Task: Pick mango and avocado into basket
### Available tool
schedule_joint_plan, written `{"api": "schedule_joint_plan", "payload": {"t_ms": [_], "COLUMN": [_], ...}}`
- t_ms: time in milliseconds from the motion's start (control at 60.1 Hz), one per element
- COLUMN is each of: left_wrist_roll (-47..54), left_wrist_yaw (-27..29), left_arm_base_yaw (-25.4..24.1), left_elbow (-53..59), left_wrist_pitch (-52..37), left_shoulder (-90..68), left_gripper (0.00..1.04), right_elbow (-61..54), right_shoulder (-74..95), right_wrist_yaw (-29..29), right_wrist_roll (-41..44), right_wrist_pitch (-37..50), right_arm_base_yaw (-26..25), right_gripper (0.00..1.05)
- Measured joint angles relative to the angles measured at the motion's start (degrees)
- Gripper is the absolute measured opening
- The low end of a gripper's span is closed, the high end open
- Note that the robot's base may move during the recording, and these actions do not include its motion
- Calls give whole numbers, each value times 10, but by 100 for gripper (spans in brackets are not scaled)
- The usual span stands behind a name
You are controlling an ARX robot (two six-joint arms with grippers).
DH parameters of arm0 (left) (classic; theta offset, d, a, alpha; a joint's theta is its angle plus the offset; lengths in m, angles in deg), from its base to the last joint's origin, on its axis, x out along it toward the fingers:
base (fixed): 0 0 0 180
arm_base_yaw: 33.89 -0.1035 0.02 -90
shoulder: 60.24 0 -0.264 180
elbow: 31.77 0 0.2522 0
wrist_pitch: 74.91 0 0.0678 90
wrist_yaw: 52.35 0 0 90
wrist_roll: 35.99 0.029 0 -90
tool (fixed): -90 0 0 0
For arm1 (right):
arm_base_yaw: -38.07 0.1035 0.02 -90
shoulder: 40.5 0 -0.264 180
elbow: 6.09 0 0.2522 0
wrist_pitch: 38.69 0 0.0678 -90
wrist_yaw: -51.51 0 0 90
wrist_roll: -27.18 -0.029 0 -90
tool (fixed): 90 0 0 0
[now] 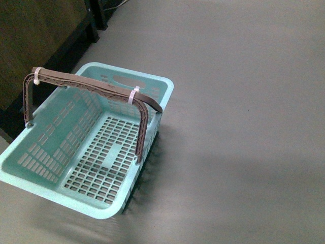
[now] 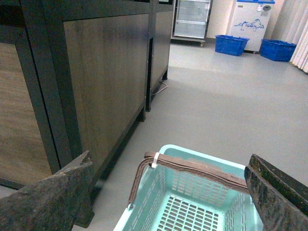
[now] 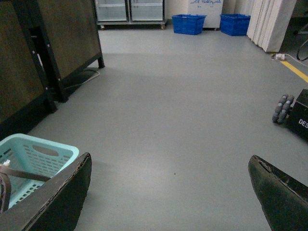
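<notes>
The basket will hang about level with its open side up when the robot carries it, because the handle's pinned ends [image 1: 138, 159] sit around halfway along opposite rims of the basket [image 1: 104, 155].
The light teal basket [image 1: 30, 162] stands empty on the grey floor at the left of the front view, its brown handle [image 1: 96, 87] upright with white zip ties. It also shows in the left wrist view [image 2: 211, 163] and at the edge of the right wrist view [image 3: 62, 151]. My left gripper [image 2: 168, 187] is open and empty above the basket. My right gripper [image 3: 168, 187] is open and empty above bare floor to the basket's right. The mango and the avocado are out of view. Neither gripper shows in the front view.
A dark wooden cabinet [image 2: 106, 72] on black legs stands just left of the basket, and shows in the front view [image 1: 35, 35]. Blue crates [image 3: 187, 23] and a glass-door fridge [image 2: 191, 19] stand far off. A black wheeled base [image 3: 293, 113] sits at the right.
</notes>
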Motion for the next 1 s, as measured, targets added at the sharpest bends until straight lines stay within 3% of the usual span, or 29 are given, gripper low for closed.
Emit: {"api": "schedule_joint_plan", "payload": {"t_ms": [749, 782, 815, 849, 899, 998], "left_wrist_roll": [0, -21, -89, -144, -215, -346], "left_wrist_yaw": [1, 35, 110, 136, 119, 19], "left_arm_base_yaw": [0, 8, 34, 34, 17, -50], "left_elbow": [0, -10, -53, -74, -95, -115], "left_wrist_pitch": [0, 30, 131, 177, 216, 178], "left_shoulder": [0, -13, -72, -111, -163, -242], "left_gripper": [96, 96, 96, 96, 96, 96], "right_elbow": [0, 0, 0, 0, 0, 0], "right_shoulder": [0, 0, 0, 0, 0, 0], "right_wrist_yaw": [0, 0, 0, 0, 0, 0], "right_wrist_roll": [0, 0, 0, 0, 0, 0], "right_wrist_pitch": [0, 0, 0, 0, 0, 0], "right_arm_base_yaw": [0, 0, 0, 0, 0, 0], "right_gripper": [96, 96, 96, 96, 96, 96]}}
